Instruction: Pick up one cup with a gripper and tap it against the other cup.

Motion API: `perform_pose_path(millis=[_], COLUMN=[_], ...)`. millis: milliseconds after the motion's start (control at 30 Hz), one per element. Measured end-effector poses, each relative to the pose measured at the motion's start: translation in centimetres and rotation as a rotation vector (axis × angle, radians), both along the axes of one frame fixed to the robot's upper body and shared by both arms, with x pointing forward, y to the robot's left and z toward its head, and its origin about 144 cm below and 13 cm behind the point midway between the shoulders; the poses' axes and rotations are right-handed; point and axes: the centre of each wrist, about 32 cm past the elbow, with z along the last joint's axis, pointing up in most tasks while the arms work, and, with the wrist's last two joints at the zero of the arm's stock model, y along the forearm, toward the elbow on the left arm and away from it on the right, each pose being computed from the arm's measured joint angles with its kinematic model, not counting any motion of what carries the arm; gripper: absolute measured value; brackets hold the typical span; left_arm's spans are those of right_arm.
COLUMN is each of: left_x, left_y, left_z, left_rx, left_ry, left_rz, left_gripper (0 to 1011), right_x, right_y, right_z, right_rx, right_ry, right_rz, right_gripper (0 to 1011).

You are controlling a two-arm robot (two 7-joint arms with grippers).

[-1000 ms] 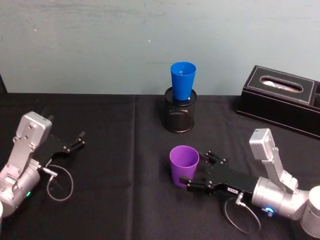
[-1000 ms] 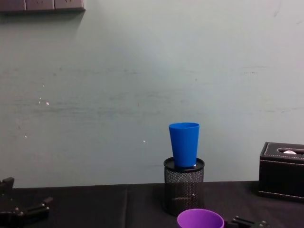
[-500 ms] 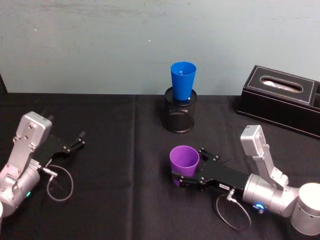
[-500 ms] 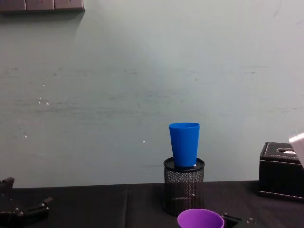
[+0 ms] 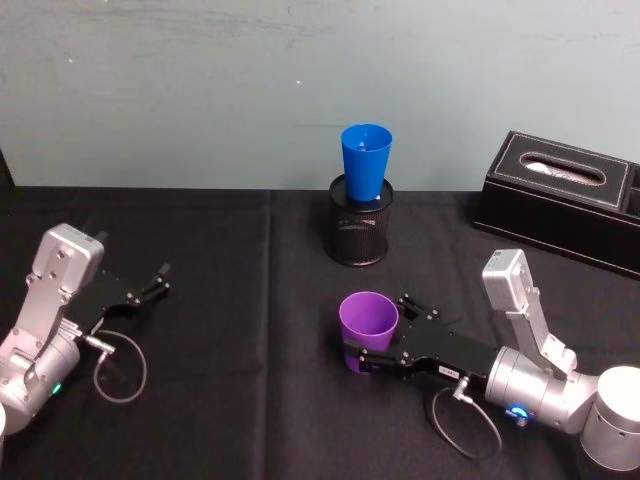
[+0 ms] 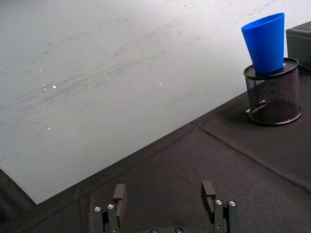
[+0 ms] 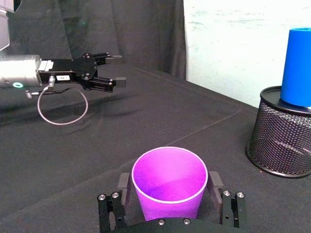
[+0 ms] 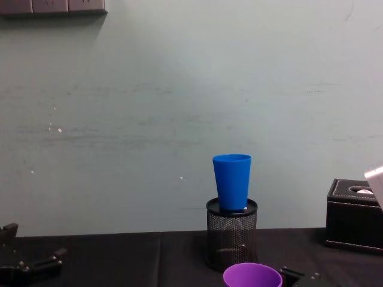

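Observation:
My gripper will tap the purple cup against the blue cup [image 8: 232,182]. The blue cup should stay standing, because its base rests flat on the pen holder's closed top [image 8: 232,208].
The purple cup [image 5: 366,318] stands upright on the black tablecloth [image 5: 250,400], right of centre. My right gripper [image 5: 385,335] is open and straddles it, one finger on each side close to the wall; the right wrist view shows the purple cup [image 7: 169,187] between the fingers [image 7: 123,187] with small gaps. The blue cup [image 5: 366,160] stands upright on the closed top of a black mesh pen holder [image 5: 359,232] at the back centre, well beyond the purple cup. My left gripper [image 5: 158,280] rests open at the far left, holding nothing.
A black tissue box [image 5: 565,195] sits at the back right. A pale wall [image 5: 200,90] closes off the table's far edge. A loose cable loop [image 5: 120,365] lies by the left arm. Bare cloth lies between the purple cup and the pen holder.
Over the last second my right gripper slid left until its fingers came to either side of the purple cup. Since half a second ago it has barely moved. The left arm stayed still.

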Motion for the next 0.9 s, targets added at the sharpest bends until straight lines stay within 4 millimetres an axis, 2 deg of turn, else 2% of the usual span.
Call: perform_pose_path(millis=[167,333,433,900], left_x=[0.00,0.00,0.00,0.00], left_y=[0.00,0.00,0.00,0.00], left_z=[0.00,0.00,0.00,0.00], left_rx=[0.000,0.000,0.000,0.000], left_ry=[0.000,0.000,0.000,0.000], left_rz=[0.000,0.000,0.000,0.000], left_gripper=[1011,1011,1011,1011], right_x=[0.00,-0.01,-0.01,-0.01], right_y=[0.01,0.01,0.01,-0.01], right_z=[0.01,0.01,0.02,0.03], right_rx=[-0.001,-0.001,-0.001,-0.002], right_ry=[0.000,0.000,-0.001,-0.001], right_rz=[0.001,0.001,0.002,0.002], right_gripper=[932,794,762,726])
